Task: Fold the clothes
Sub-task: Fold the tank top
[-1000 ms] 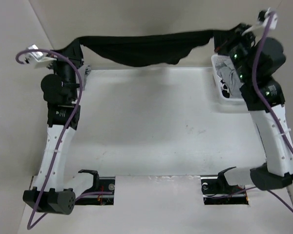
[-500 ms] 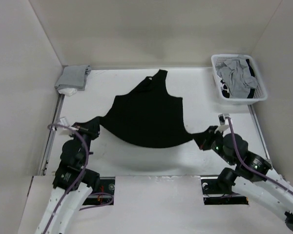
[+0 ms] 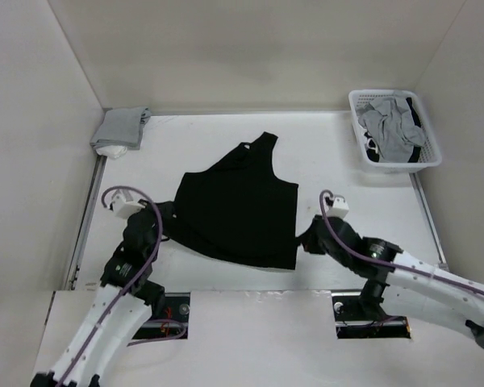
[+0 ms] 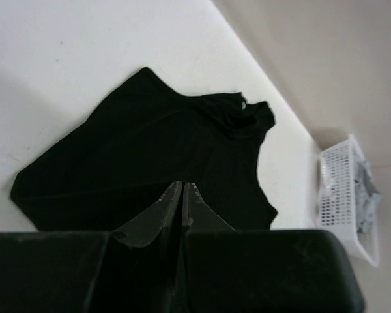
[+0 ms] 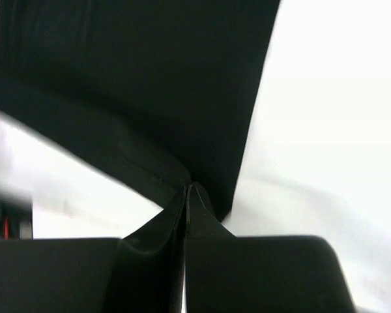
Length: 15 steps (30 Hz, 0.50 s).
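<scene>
The robot's two grippers should lift the hem [image 3: 235, 260] and swing the tank top out flat, because the tank top's strap end [image 3: 248, 150] lies bunched up and crooked to the hem.
The clothes, a black tank top [image 3: 238, 205], lie spread on the white table with the straps pointing to the far side and the hem toward me. My left gripper [image 3: 169, 219] is at the hem's left corner and its jaws are shut, with the black fabric [image 4: 156, 150] running up to and under the tips [image 4: 182, 184]. At the hem's right corner my right gripper [image 3: 301, 239] is shut too. In the right wrist view the fabric [image 5: 150, 78] gathers into a pinched corner at the tips [image 5: 187, 187]. The hem between the grippers hangs slightly slack.
A white basket [image 3: 395, 165] with light grey garments stands at the far right corner, also seen in the left wrist view [image 4: 342, 189]. A small grey-and-white cloth stack [image 3: 121, 129] lies at the far left corner. Walls close the table on three sides.
The top was stretched in the air at the far side a second ago. Both arms drew it back and laid it flat, then the grippers moved closer together.
</scene>
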Each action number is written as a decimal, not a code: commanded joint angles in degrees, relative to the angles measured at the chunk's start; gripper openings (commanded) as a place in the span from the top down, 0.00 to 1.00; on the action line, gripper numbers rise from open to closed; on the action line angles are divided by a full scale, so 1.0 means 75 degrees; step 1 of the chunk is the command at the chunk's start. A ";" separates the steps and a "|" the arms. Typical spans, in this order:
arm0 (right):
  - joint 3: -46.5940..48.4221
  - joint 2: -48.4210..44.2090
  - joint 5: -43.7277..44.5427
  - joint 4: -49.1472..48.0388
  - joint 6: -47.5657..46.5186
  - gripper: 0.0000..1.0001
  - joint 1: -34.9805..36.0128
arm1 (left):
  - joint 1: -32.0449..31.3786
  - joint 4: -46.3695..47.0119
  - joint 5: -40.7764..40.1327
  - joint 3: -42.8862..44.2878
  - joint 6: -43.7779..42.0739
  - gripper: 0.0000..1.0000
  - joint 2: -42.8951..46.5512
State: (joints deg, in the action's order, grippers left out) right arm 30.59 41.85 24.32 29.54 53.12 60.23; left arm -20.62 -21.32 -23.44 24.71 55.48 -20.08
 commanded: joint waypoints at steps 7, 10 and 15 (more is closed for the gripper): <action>0.2562 0.3241 -0.2139 -0.4020 -0.2160 1.00 -0.4060 | 0.0634 0.5265 -0.0191 0.1425 -0.0179 0.99 -0.4783; 0.3664 0.4203 -0.2573 -0.3974 -0.2337 1.00 -0.4835 | 0.0880 0.5654 0.0112 0.2258 -0.0039 0.99 -0.5829; 0.4158 0.3786 -0.2739 -0.3845 -0.2571 1.00 -0.5071 | 0.0998 0.5667 0.0629 0.2564 0.0079 0.99 -0.5259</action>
State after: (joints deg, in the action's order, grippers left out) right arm 58.33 74.19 6.44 3.62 36.97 22.11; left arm -13.58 14.59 -20.93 40.56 55.42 -64.36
